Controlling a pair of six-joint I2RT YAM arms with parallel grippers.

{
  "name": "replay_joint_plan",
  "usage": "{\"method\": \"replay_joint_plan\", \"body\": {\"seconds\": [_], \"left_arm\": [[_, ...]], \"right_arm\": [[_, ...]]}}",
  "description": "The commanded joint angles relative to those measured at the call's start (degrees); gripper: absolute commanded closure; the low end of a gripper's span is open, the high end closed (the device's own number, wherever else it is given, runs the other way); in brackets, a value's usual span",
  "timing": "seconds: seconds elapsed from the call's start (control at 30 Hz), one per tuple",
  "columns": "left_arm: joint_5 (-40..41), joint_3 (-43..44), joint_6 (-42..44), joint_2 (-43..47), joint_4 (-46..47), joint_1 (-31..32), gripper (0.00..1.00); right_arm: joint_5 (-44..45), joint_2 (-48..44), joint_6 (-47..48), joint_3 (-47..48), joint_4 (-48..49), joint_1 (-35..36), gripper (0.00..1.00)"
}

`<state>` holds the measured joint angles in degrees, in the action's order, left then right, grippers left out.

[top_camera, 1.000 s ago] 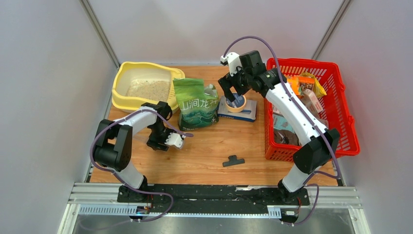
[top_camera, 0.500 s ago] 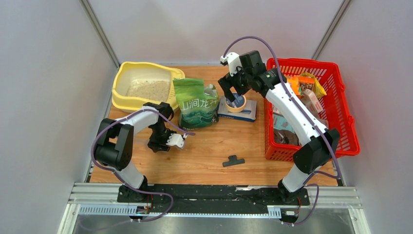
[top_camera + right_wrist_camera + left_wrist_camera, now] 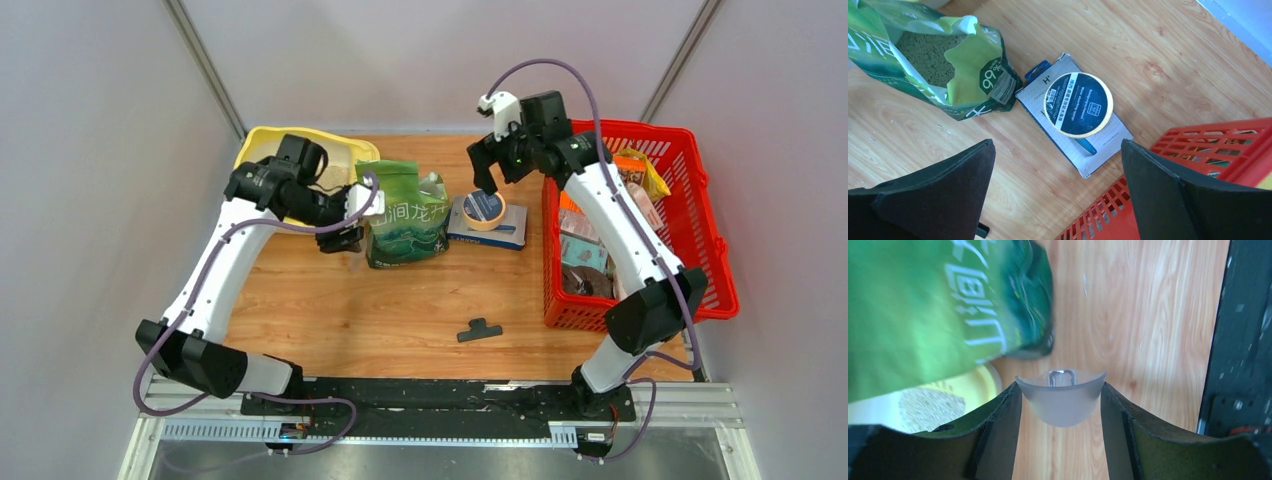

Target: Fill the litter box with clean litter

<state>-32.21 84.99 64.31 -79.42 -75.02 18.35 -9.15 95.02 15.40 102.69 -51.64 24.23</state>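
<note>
Next, my right gripper takes hold of the scoop by its handle [image 3: 1062, 377] before it digs into the green litter pouch, because my left gripper is holding the scoop across its bowl [image 3: 1061, 405].
The pale yellow litter box [image 3: 258, 141] stands at the back left, largely covered by my left arm. In the left wrist view its rim [image 3: 979, 388] and beige litter [image 3: 923, 407] show. The green litter pouch [image 3: 404, 214] stands upright and torn open beside the box, with greenish granules inside [image 3: 930, 52]. My left gripper [image 3: 342, 238] is at the pouch's left side, shut on a translucent scoop [image 3: 1062, 401] that looks empty. My right gripper [image 3: 486, 180] hangs open and empty [image 3: 1055, 145] above a tape roll.
A yellow-rimmed tape roll [image 3: 484, 210] lies on a flat white and blue box [image 3: 512, 234] right of the pouch. A red basket [image 3: 706, 236] of cartons fills the right side. A small black part [image 3: 480, 329] lies on the table near the front.
My left arm lifted off the table and swung back and up, bringing the scoop beside the pouch and litter box. My right gripper rose and moved right, staying above the tape roll.
</note>
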Motion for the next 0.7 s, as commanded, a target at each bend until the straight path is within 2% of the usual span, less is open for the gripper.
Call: {"method": "replay_joint_plan", "body": {"seconds": [0.0, 0.1, 0.13, 0.2, 0.23, 0.27, 0.3, 0.33, 0.37, 0.43, 0.47, 0.6, 0.67], "left_arm": [[-16.37, 10.60, -10.86, 0.49, -8.30, -0.33, 1.00], [-22.43, 15.27, -20.60, 0.49, -1.38, -1.20, 1.00], [-24.11, 15.90, -27.77, 0.58, 1.52, -1.56, 1.00], [-28.15, 16.17, -36.67, 1.37, 12.76, -2.00, 1.00], [-28.96, 15.56, -46.20, 1.72, 17.41, -2.44, 1.00], [-29.57, 14.60, -51.52, 2.85, 28.68, -2.61, 1.00], [-29.93, 11.72, -56.79, 3.65, 35.23, -2.70, 1.00], [-29.24, 9.78, -68.15, 4.35, 42.34, -2.97, 1.00], [-28.45, 7.84, -73.75, 5.66, 56.95, -3.06, 1.00], [-26.07, 4.14, -86.73, 5.68, 68.73, -3.06, 1.00], [-25.63, 4.22, -89.95, 4.37, 74.70, -3.14, 1.00], [-24.58, 6.94, -93.84, 1.55, 78.53, -2.97, 1.00], [-24.40, 7.47, -95.42, 0.76, 79.94, -2.88, 1.00]], "right_arm": [[-11.58, -3.62, -2.48, 3.65, 0.66, -3.83, 0.00], [-21.06, -6.07, -1.08, 0.51, 2.93, -4.54, 0.00], [-23.44, -8.51, -0.38, -1.08, 6.16, -4.63, 0.00], [-31.08, -10.99, -0.11, -4.42, 10.22, -4.54, 0.00], [-33.28, -12.30, -0.63, -7.57, 12.24, -4.54, 0.00], [-37.22, -13.97, -1.42, -8.73, 16.09, -4.54, 0.00], [-38.91, -14.42, -2.29, -9.70, 17.78, -4.45, 0.00], [-40.41, -14.60, -3.96, -10.49, 19.80, -4.19, 0.00], [-42.60, -13.99, -4.41, -10.24, 19.99, -3.84, 0.00], [-44.89, -12.76, -4.94, -9.36, 19.73, -3.49, 0.00], [-46.91, -11.97, -5.37, -8.48, 19.65, -3.14, 0.00], [-50.00, -10.13, -6.09, -7.60, 21.66, -1.91, 0.00], [-49.57, -9.60, -3.90, -6.99, 19.74, -0.42, 0.00]]}}
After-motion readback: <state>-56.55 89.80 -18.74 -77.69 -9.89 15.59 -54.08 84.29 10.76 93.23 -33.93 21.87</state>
